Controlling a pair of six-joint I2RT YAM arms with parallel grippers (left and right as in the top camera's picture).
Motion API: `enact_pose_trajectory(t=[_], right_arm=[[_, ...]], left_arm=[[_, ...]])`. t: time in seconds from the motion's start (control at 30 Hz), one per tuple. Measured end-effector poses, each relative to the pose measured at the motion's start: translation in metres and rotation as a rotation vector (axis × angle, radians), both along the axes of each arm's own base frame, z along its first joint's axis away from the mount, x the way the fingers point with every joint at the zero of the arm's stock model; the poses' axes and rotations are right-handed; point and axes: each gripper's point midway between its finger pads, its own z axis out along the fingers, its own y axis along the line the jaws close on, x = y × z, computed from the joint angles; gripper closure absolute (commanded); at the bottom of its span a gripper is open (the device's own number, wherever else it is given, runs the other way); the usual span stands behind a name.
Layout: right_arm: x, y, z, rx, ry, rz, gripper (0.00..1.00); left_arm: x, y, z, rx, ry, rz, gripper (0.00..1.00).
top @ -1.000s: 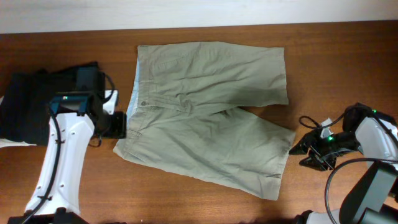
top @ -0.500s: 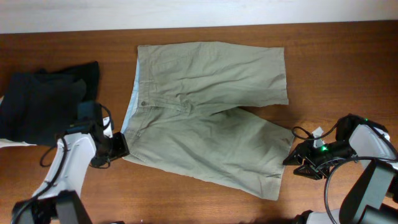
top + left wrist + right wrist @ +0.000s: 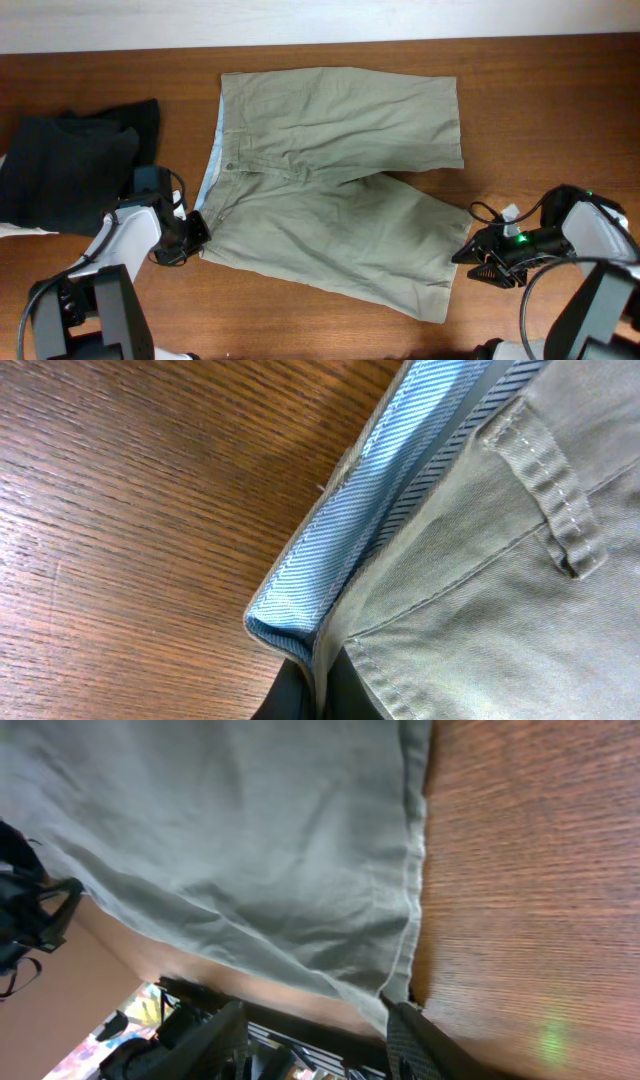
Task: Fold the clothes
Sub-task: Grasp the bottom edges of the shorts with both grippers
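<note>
My open right gripper is hovering next to the middle of the hem (image 3: 456, 272). It should go to the hem's near corner (image 3: 440, 315) and take hold there before both grippers fold the shorts.
The khaki shorts (image 3: 330, 170) lie spread flat on the table, waistband to the left and legs to the right. My left gripper (image 3: 193, 232) is at the near corner of the waistband. In the left wrist view it (image 3: 318, 700) is shut on the edge there, with the pale blue lining (image 3: 400, 500) folded up above the jaws. My right gripper (image 3: 468, 256) is at the near leg's hem corner. In the right wrist view it (image 3: 315, 1045) stands open, and the cloth (image 3: 230, 840) has its corner touching the right finger (image 3: 412, 1045).
Dark folded garments (image 3: 70, 165) lie at the left, just behind the left arm. The wooden table (image 3: 540, 110) ends at a pale wall along the back. The right arm's cables (image 3: 495, 212) trail beside the hem.
The left gripper came down onto the near corner of the waistband and shut on it. The right gripper edged left up to the hem corner.
</note>
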Motion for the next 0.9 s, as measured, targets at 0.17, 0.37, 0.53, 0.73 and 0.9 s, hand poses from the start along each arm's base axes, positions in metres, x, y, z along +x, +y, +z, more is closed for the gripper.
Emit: enact_pose_trajectory(t=[0.17, 0.37, 0.53, 0.73, 0.9], right_arm=[[-0.009, 0.004, 0.033, -0.049, -0.073, -0.019, 0.57], [-0.025, 0.029, 0.027, -0.066, 0.002, 0.050, 0.50], [-0.060, 0.050, -0.020, -0.136, 0.152, 0.060, 0.46], [-0.080, 0.041, -0.043, -0.226, 0.246, 0.001, 0.44], [-0.088, 0.040, -0.060, -0.252, 0.270, -0.054, 0.50]], left_arm=[[0.000, 0.000, 0.000, 0.000, 0.000, 0.000, 1.00], [0.000, 0.000, 0.000, 0.000, 0.000, 0.000, 1.00], [0.000, 0.000, 0.000, -0.001, 0.001, 0.000, 1.00], [0.000, 0.000, 0.000, -0.001, 0.001, 0.000, 1.00], [0.000, 0.000, 0.000, -0.001, 0.001, 0.000, 0.99]])
